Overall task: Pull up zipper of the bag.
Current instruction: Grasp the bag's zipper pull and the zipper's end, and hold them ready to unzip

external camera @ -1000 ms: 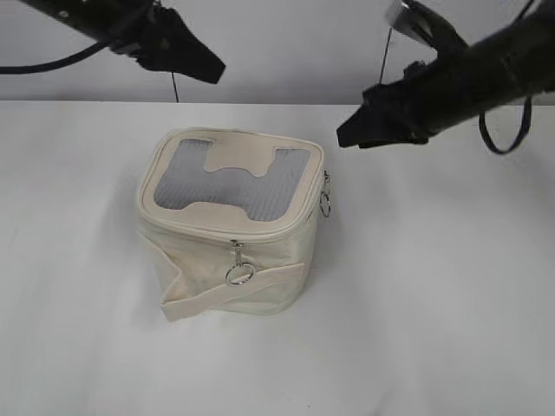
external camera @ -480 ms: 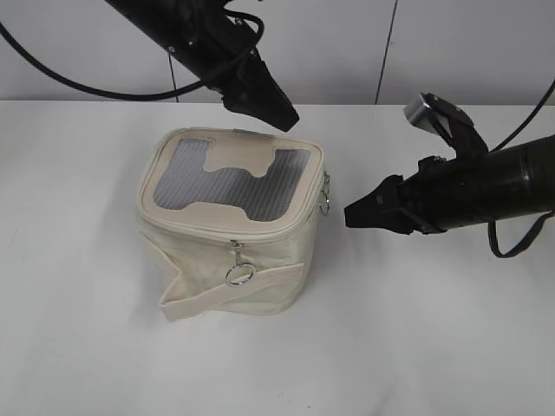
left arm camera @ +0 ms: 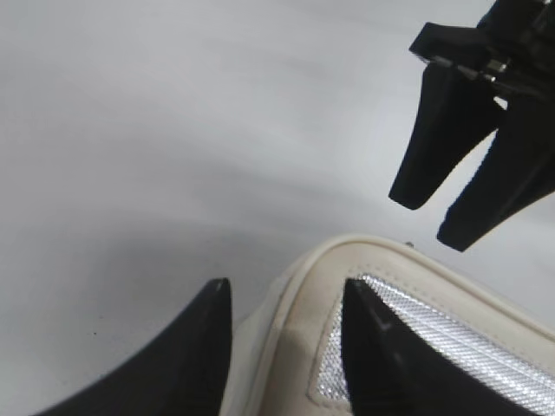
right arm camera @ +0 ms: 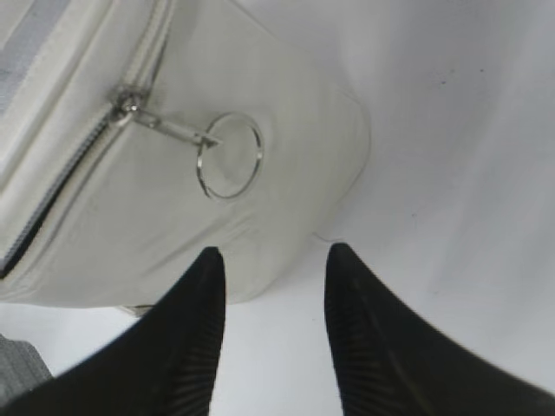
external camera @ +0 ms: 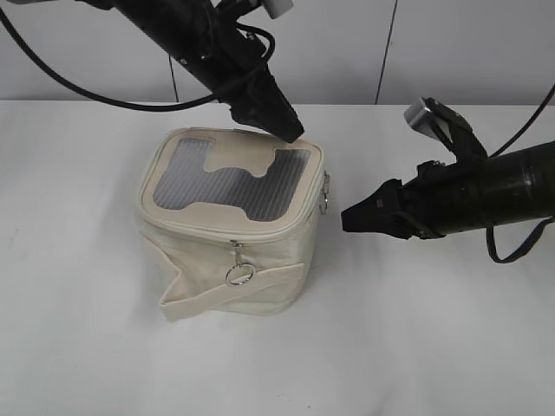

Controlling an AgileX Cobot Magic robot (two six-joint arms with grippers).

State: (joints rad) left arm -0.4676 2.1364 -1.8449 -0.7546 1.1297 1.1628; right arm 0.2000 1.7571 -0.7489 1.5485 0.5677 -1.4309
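Note:
The side slider's ring (external camera: 324,198) is hanging on an unheld bag, so my left gripper should hold the lid rim's far corner (external camera: 306,146) tight before my right gripper pulls the ring.
The cream boxy bag (external camera: 227,234) stands mid-table, its lid with a grey mesh window and H-shaped patch. The zipper (external camera: 227,230) runs around the lid rim, with one ring-pull slider on the front (external camera: 239,273) and one on the right side (external camera: 325,201). My left gripper (external camera: 290,130) is open at the lid's far right corner, its fingers (left arm camera: 282,290) straddling the lid rim (left arm camera: 295,347). My right gripper (external camera: 347,218) is open and empty just right of the bag, pointing at the side slider's ring (right arm camera: 229,156), a short gap away. The zipper line (right arm camera: 61,186) shows there too.
The white table (external camera: 416,338) lies all around the bag. A grey wall with vertical seams stands behind. The bag's wide cream strap (external camera: 234,290) sticks out at its lower left front. The right gripper's fingers (left arm camera: 468,165) show in the left wrist view.
The left arm swung down from the upper left to the lid's far right corner. The right arm dropped from above to the bag's right side. In the last half second both barely moved.

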